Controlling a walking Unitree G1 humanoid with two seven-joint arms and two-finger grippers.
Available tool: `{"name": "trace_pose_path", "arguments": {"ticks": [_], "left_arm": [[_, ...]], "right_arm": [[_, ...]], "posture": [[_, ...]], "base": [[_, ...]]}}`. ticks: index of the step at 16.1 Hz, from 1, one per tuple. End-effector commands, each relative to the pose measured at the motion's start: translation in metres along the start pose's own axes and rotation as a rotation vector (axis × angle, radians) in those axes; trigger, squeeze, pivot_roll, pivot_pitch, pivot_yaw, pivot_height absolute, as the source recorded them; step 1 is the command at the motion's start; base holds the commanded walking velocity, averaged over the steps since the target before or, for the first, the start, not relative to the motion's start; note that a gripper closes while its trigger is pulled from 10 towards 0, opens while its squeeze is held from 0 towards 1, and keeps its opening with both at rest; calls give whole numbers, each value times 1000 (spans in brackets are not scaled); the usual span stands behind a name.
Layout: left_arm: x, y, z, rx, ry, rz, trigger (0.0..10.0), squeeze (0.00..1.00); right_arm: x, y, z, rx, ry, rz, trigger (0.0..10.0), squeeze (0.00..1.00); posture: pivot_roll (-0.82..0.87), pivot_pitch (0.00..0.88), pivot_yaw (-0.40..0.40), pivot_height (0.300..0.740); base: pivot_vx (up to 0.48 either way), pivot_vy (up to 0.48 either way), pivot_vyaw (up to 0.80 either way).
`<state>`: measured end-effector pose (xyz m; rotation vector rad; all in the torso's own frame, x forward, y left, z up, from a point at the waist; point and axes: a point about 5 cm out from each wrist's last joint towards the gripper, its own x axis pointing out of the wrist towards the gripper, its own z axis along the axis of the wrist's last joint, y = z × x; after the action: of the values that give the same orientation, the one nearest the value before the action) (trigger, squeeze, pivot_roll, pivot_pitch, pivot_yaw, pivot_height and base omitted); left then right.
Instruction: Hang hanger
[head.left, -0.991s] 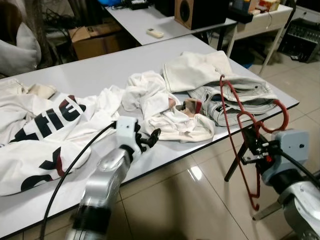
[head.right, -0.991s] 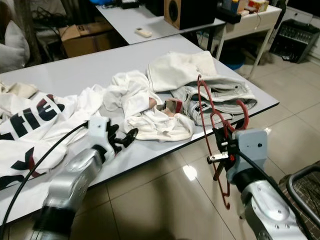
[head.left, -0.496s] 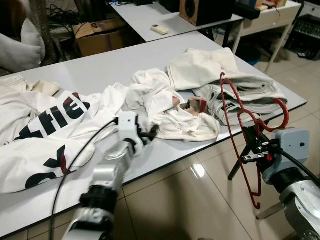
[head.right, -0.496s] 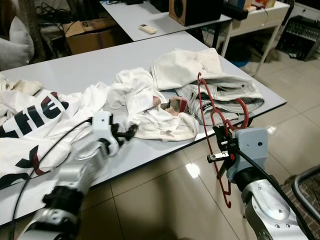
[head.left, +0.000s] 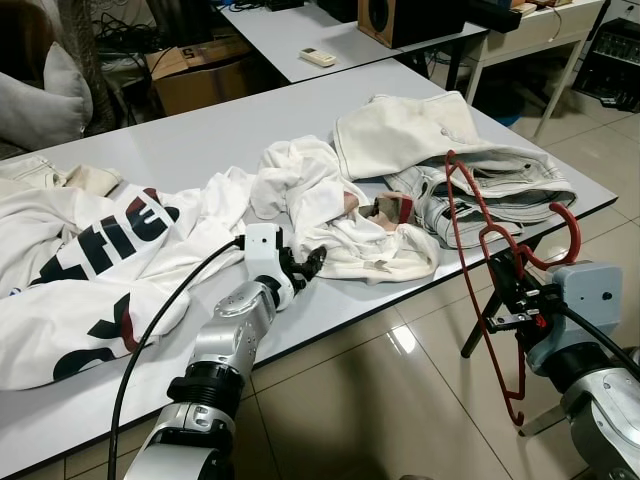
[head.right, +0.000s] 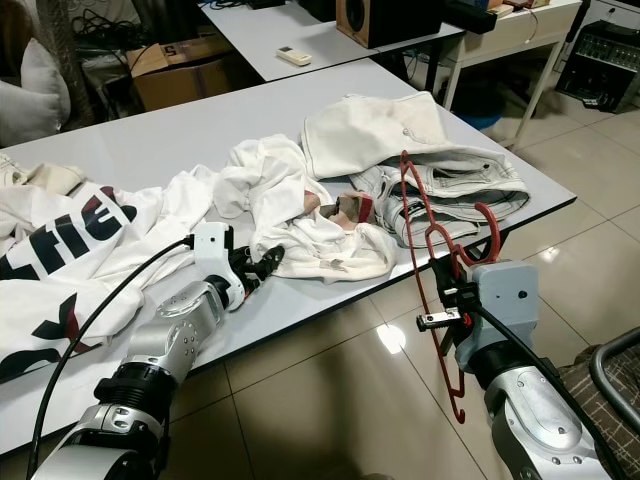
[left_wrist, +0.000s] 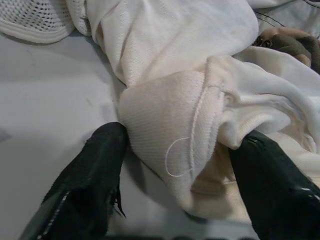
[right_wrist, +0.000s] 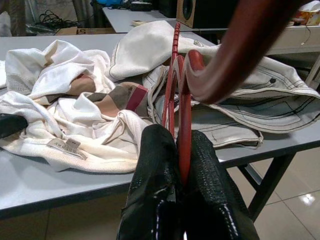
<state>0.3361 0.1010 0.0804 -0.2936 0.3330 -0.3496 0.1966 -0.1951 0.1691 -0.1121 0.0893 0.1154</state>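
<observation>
The plaid patch (head.left: 396, 208) comes out from inside the cream garment's crumpled folds (head.left: 345, 222), so I expect the plaid patch to come along when the robot lifts and carries the garment.
A red hanger (right_wrist: 184, 110) stands upright off the table's front right corner, with my right gripper (head.left: 515, 300) shut on its middle near the hook's base and its hook (head.left: 573, 228) curling right. My left gripper (head.left: 305, 268) rests low on the white table (head.left: 180, 150) near the front edge. It is open, and its black fingers (left_wrist: 95, 170) stand either side of a fold of the cream garment (left_wrist: 175, 115). That crumpled cream garment (head.left: 340, 230) lies mid-table, with a patch of plaid cloth showing in it.
Folded pale jeans (head.left: 500, 185) and a cream piece lie at the table's right end behind the hanger. A white printed T-shirt (head.left: 90, 260) covers the left. A second table with a remote (head.left: 315, 58), a speaker and a cardboard box (head.left: 195, 75) stand behind. Tiled floor (head.left: 380, 400) lies in front.
The left arm has shifted and settled, with its gripper staying at the cream garment's edge. The right gripper holds the hanger in much the same place. The camera has moved slightly.
</observation>
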Motion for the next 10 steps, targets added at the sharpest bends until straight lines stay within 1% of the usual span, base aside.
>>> {"name": "trace_pose_path", "arguments": {"ticks": [1, 6, 10], "left_arm": [[1, 2, -4, 0, 17, 4, 0, 0], [3, 2, -6, -4, 8, 10, 0, 0], [4, 1, -2, 37, -21, 5, 0, 0]], "right_arm": [[-1, 1, 5, -9, -24, 0, 10000, 0], [-1, 3, 5, -25, -17, 37, 10000, 0], [-2, -1, 6, -70, -2, 140, 10000, 0]], "posture": [[-301, 59, 110, 740], [-311, 54, 105, 740], [-309, 47, 104, 740]], "base": [[0, 0, 0], [0, 0, 0], [0, 0, 0]]}}
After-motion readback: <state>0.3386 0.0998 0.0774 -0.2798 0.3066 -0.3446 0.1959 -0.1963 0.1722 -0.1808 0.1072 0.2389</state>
